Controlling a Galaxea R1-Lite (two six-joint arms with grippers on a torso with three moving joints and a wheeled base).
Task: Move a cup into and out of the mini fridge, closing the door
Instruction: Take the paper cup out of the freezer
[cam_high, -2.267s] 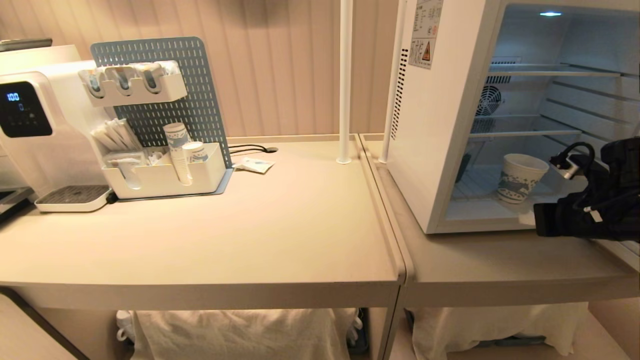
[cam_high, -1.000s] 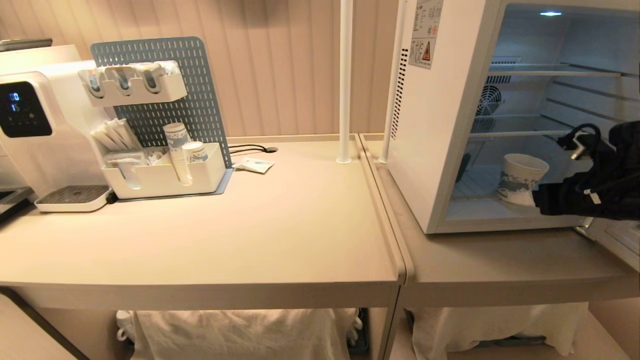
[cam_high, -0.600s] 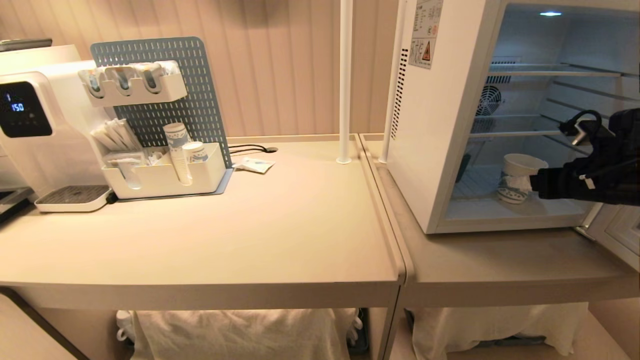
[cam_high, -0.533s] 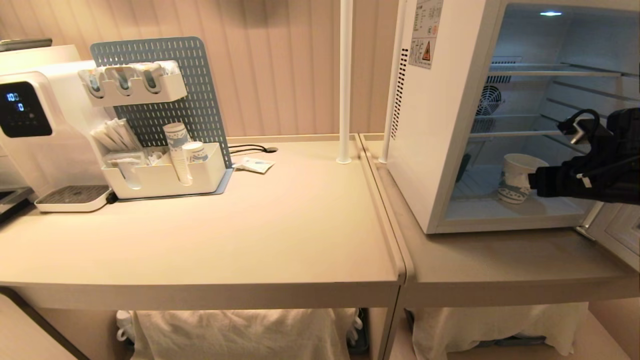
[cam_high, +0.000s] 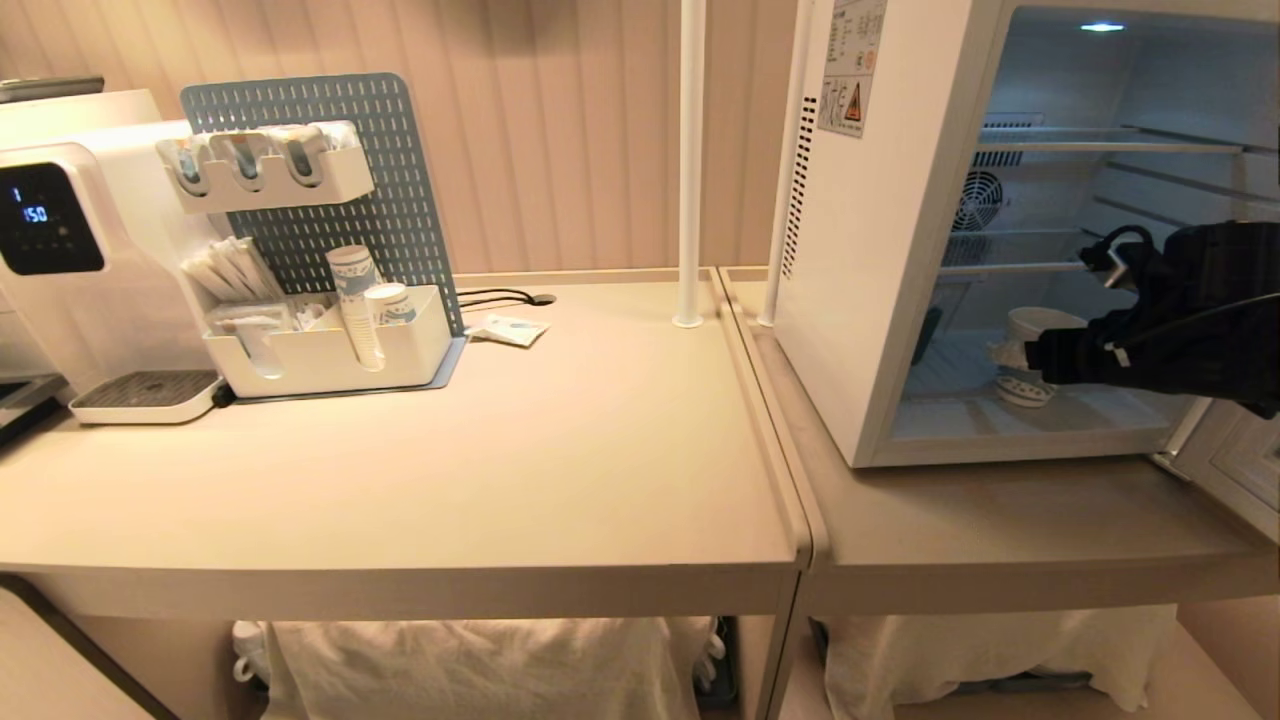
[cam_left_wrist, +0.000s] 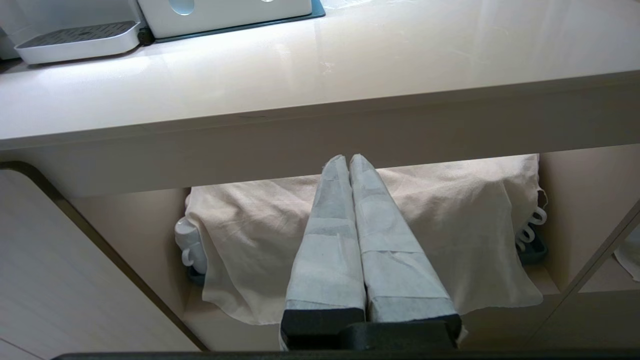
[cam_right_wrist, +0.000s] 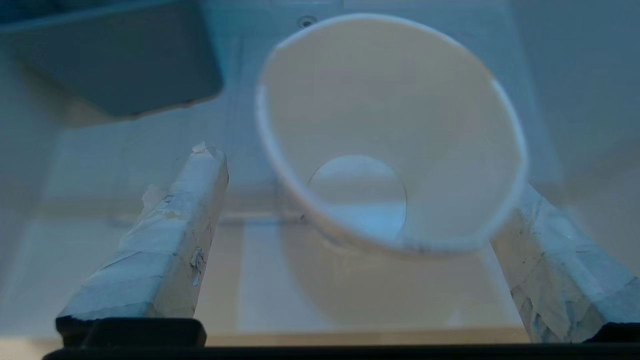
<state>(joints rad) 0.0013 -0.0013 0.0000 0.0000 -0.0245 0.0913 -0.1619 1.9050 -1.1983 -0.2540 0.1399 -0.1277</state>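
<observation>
I expect the cup (cam_high: 1039, 326) to squeeze into an oval when I grip and lift it, because a thin rim (cam_right_wrist: 520, 147) goes around its wide, empty opening.
The mini fridge (cam_high: 870, 250) stands open on the right table, its interior lit. The cup (cam_high: 1040, 325) stands upright on the fridge floor, white with a blue print low down. My right gripper (cam_high: 1008, 355) reaches in from the right and is open, with the cup (cam_right_wrist: 390, 130) between its taped fingers (cam_right_wrist: 170, 235). One finger stands clear of the cup; the other lies close by the rim. Only a corner of the door (cam_high: 1235, 455) shows, swung out at the right edge. My left gripper (cam_left_wrist: 348, 159) is shut and parked below the table's front edge.
Glass shelves (cam_high: 1050, 268) span the fridge above the cup. On the left table stand a water dispenser (cam_high: 60, 230), a pegboard organiser (cam_high: 320, 350) with stacked cups (cam_high: 355, 300), a sachet (cam_high: 510, 328) and a white pole (cam_high: 690, 160). Cloth (cam_high: 480, 665) covers the shelf below.
My right arm has risen and pushed leftward into the fridge, from in front of the opening until its fingers flank the cup. The cup has stayed in place. The left arm has not moved.
</observation>
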